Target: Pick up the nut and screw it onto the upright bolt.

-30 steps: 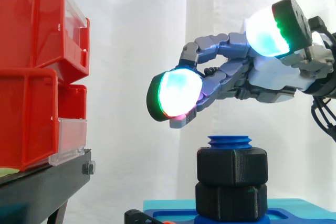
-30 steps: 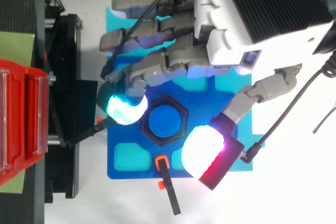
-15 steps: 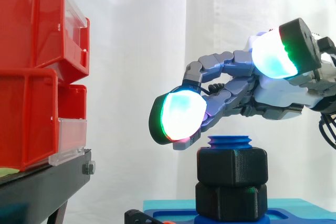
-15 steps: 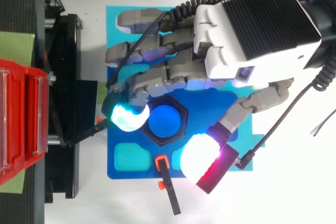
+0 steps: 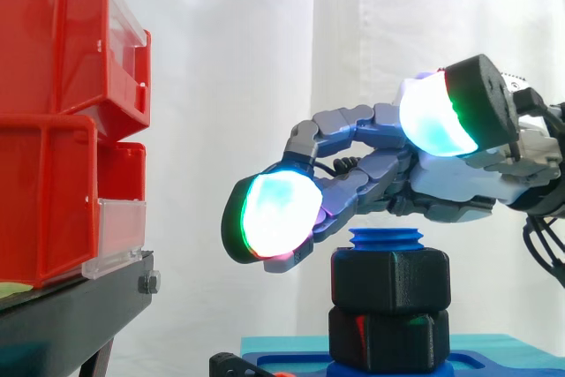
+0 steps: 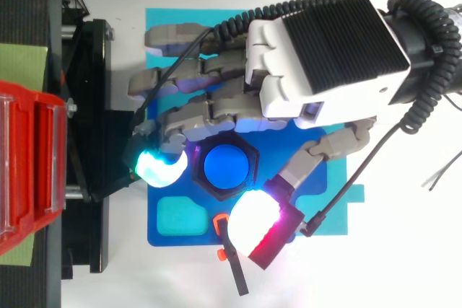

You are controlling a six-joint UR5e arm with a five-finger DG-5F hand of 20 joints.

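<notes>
A seam (image 5: 389, 312) separates the upper nut (image 5: 391, 280) from the lower nut, so the upper nut will turn by itself around the bolt when the robot twists it.
A blue upright bolt (image 5: 386, 237) stands on a blue base plate (image 6: 155, 236). Two black hex nuts are stacked on it, the upper nut (image 5: 390, 280) sitting just below the bolt's top and the lower nut (image 5: 388, 339) at the base. From above, the upper nut (image 6: 252, 155) rings the bolt's top (image 6: 225, 167). My hand (image 6: 317, 55) hovers just above the bolt, open and holding nothing. Its fingers (image 5: 353, 192) reach left past the nut on the far side, and the thumb (image 6: 317, 153) hangs at the near side. No finger touches the nut.
Red bins (image 5: 53, 121) sit stacked on a black stand (image 5: 62, 315) at the left, close to the base plate. A small black lever with an orange end (image 6: 232, 265) lies at the plate's near edge. The white curtain hangs behind.
My hand has shifted toward the bins and sunk a little, so its fingertips now reach past the nut's left side. The nuts and bolt have not moved.
</notes>
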